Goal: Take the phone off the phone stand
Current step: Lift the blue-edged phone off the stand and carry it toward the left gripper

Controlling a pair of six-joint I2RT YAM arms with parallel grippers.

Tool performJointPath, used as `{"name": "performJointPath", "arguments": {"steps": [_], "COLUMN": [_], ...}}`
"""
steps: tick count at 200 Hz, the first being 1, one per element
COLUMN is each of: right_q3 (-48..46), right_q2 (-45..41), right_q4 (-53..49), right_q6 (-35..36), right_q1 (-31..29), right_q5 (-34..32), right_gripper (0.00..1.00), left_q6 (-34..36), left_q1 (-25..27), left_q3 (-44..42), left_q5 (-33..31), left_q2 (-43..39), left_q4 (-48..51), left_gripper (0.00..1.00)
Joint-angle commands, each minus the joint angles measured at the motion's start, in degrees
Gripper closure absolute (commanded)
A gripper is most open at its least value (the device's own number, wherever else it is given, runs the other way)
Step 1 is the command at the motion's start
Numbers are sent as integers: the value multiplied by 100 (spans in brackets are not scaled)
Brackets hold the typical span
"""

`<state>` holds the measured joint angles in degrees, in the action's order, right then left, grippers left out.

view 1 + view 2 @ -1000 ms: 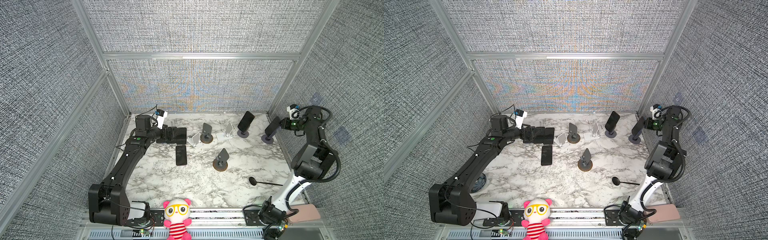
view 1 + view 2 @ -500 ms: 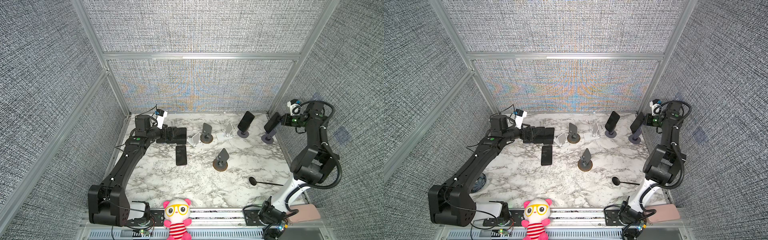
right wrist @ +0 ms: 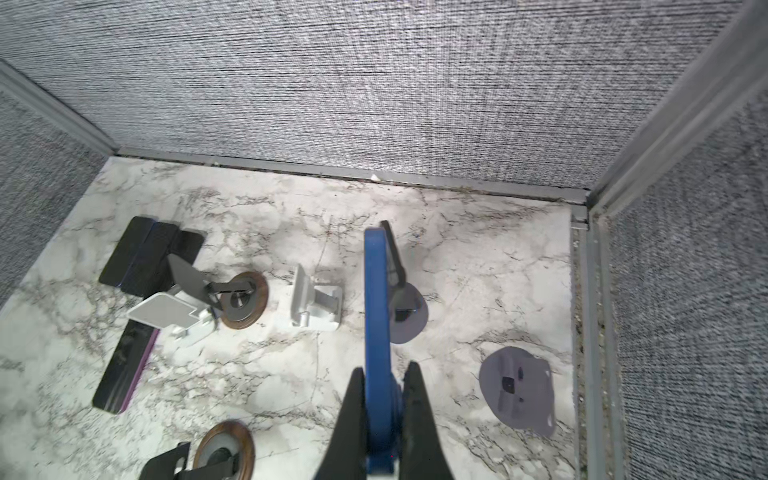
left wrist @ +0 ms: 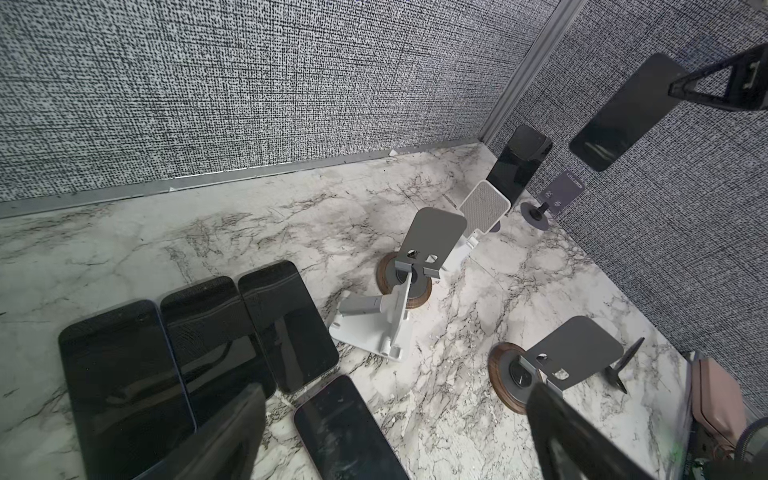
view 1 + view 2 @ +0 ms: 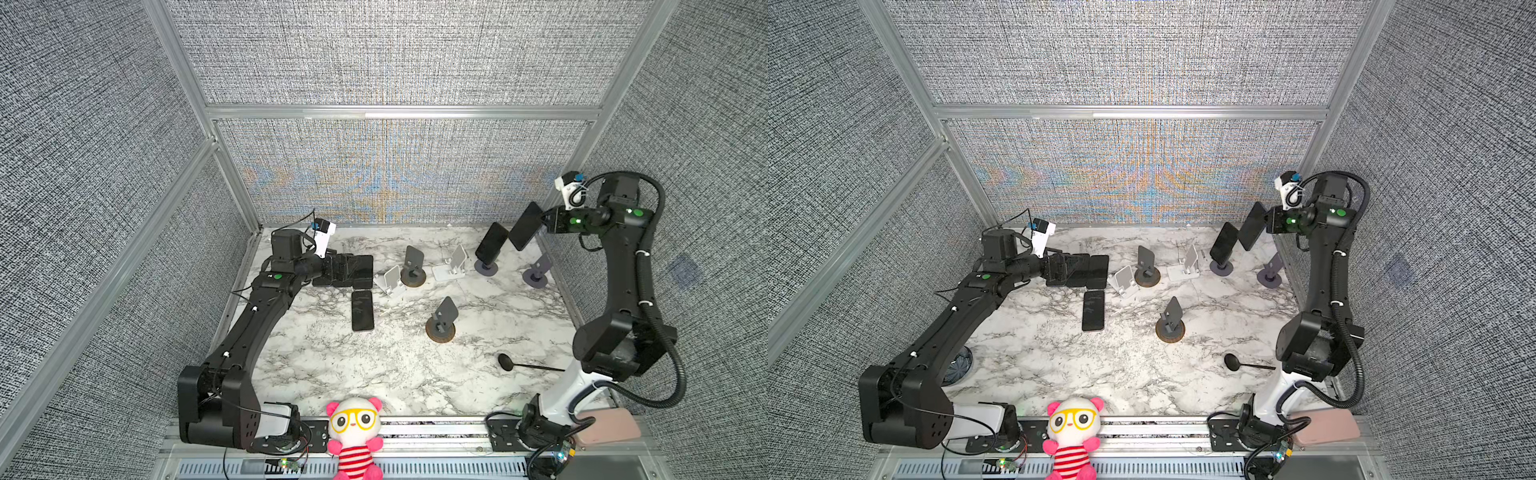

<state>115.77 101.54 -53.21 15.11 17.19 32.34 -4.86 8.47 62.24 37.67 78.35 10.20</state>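
Observation:
The phone in my right gripper is far from the flat phones, so I should grab the phone's free long edge with my left gripper and put the phone down next to them.
My right gripper is shut on the phone, pinching its blue edge. In both top views the phone hangs tilted in the air at the far right, dark screen showing, clear of its phone stand. That grey-purple phone stand stands bare below, close to the right wall. My left gripper is open, low over a row of flat phones at the far left, holding nothing.
A second phone still leans on a stand beside the held one. Two wooden-based stands and two white stands are bare. Flat phones, a black spoon and a plush toy lie around.
My right gripper has risen with the phone, lifting it off its stand and away from the right wall. The left arm has not moved.

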Motion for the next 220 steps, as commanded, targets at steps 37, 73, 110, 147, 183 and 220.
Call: {"name": "performJointPath", "arguments": {"steps": [37, 73, 110, 147, 183, 220], "right_q3": [-54, -330, -479, -622, -899, -877], "right_q2": [-404, -728, -889, -945, -936, -690], "right_q4": [-783, -1066, -1549, -2031, -2294, -2972], "right_q6": [422, 644, 1004, 1439, 1858, 2627], "right_q1": [-658, -1058, -1464, -1959, -2405, -2552], "right_q5": [697, 1259, 1755, 1963, 2264, 2650], "right_gripper": [100, 100, 100, 100, 100, 100], "left_q6": [-143, 316, 420, 56, 138, 476], "left_q1": [40, 414, 1230, 1641, 1846, 2056], "left_q3": [108, 401, 652, 525, 628, 909], "left_q5": [550, 522, 532, 908, 1739, 1881], "left_q2": [104, 171, 347, 409, 585, 843], "left_q4": [-16, 682, 981, 271, 268, 876], "left_gripper": [6, 8, 10, 20, 25, 31]}}
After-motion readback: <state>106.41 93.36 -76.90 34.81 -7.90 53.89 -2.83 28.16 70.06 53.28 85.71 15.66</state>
